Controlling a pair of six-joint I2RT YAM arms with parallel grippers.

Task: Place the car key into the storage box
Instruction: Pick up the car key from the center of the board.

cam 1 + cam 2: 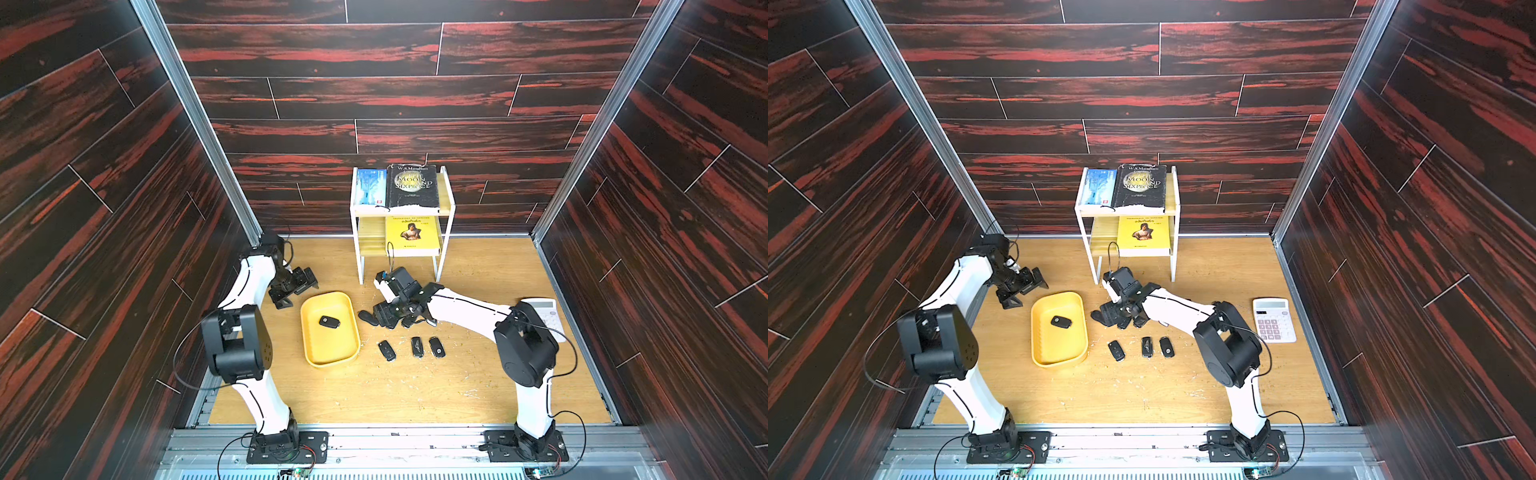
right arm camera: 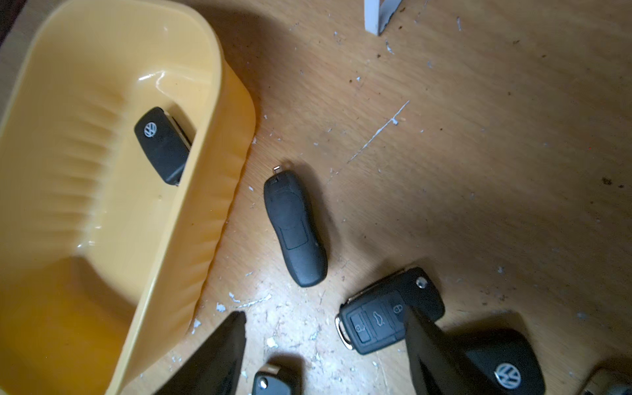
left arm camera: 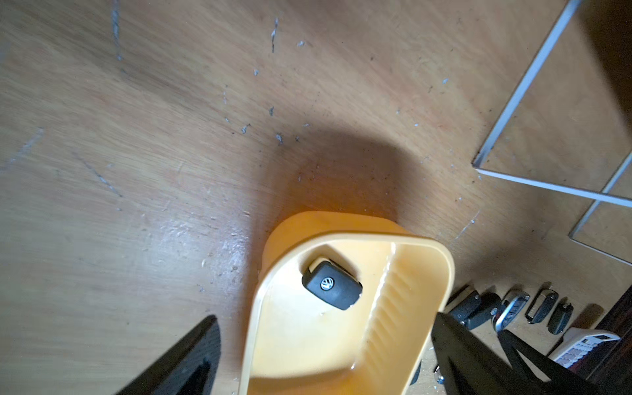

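Note:
The rounded black key (image 1: 368, 317) is on the other side of the storage box (image 1: 331, 340) from my left gripper, so next my right gripper grabs the key and passes it over.
The storage box (image 1: 330, 347) (image 1: 1059, 345) is a shallow yellow tray on the left part of the wooden table. One black car key (image 1: 329, 321) (image 3: 331, 285) (image 2: 160, 143) lies flat inside it. My left gripper (image 1: 301, 293) (image 3: 323, 355) hangs open just beyond the box's far left corner and holds nothing. My right gripper (image 1: 382, 318) (image 2: 325, 342) is open, low over the table to the right of the box. A rounded black key (image 2: 295, 229) lies just ahead of its fingertips, and a flip key with buttons (image 2: 386, 314) lies beside one finger.
Three more keys (image 1: 417, 347) lie in a row in front of the right gripper. A white two-tier shelf (image 1: 401, 220) with books stands at the back. A white calculator (image 1: 1274, 320) sits at the right edge. Dark panelled walls enclose the table.

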